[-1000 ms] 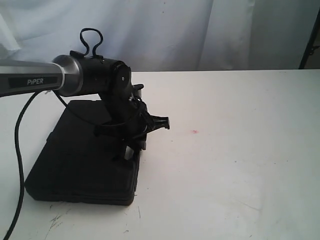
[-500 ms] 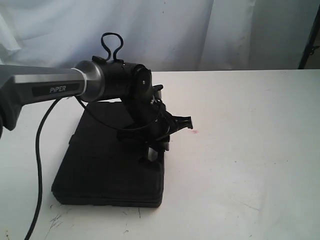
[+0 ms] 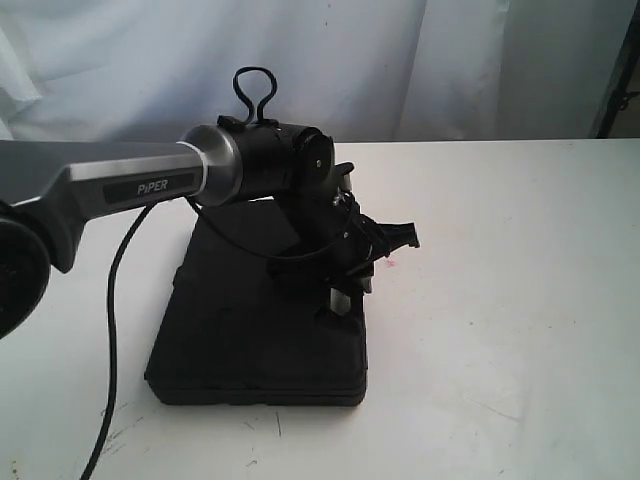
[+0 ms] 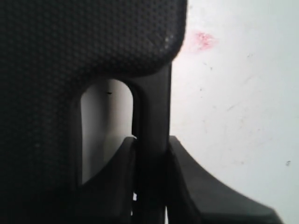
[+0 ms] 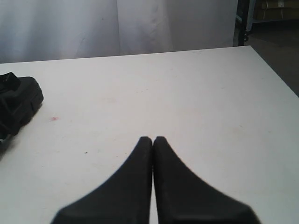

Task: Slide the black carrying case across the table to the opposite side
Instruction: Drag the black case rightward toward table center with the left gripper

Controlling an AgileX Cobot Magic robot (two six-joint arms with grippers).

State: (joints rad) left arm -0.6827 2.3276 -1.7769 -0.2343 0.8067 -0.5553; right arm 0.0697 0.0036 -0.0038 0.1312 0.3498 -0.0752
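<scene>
The fingers of my left gripper hold the case's handle bar (image 4: 152, 107) and the way is open. My left gripper should now slide the black case until the case's edge covers the red spot (image 3: 390, 263), and then let go.
The black case (image 3: 250, 335) lies flat on the white table (image 3: 500, 300), left of the middle in the exterior view. My left gripper (image 3: 341, 297) reaches down at the case's right edge. In the left wrist view its textured lid (image 4: 70, 46) fills the left part of the frame, and the left gripper (image 4: 152, 140) is shut on the thin bar (image 4: 154, 98) beside the slot-shaped handle cut-out (image 4: 105, 121). One finger sits inside the slot, the other outside. My right gripper (image 5: 153, 138) hangs shut and holds nothing above bare table; the exterior view does not show it.
A tiny red spot (image 3: 390, 264) marks the table just right of the case's corner. A black cable (image 3: 115, 300) hangs from the left arm (image 3: 150, 185). A pale curtain (image 3: 400, 60) backs the far table edge. White tabletop (image 5: 187, 93) stretches to the right.
The left arm has moved to the right, and the case has slid with it across the table, its right edge now close to the red spot.
</scene>
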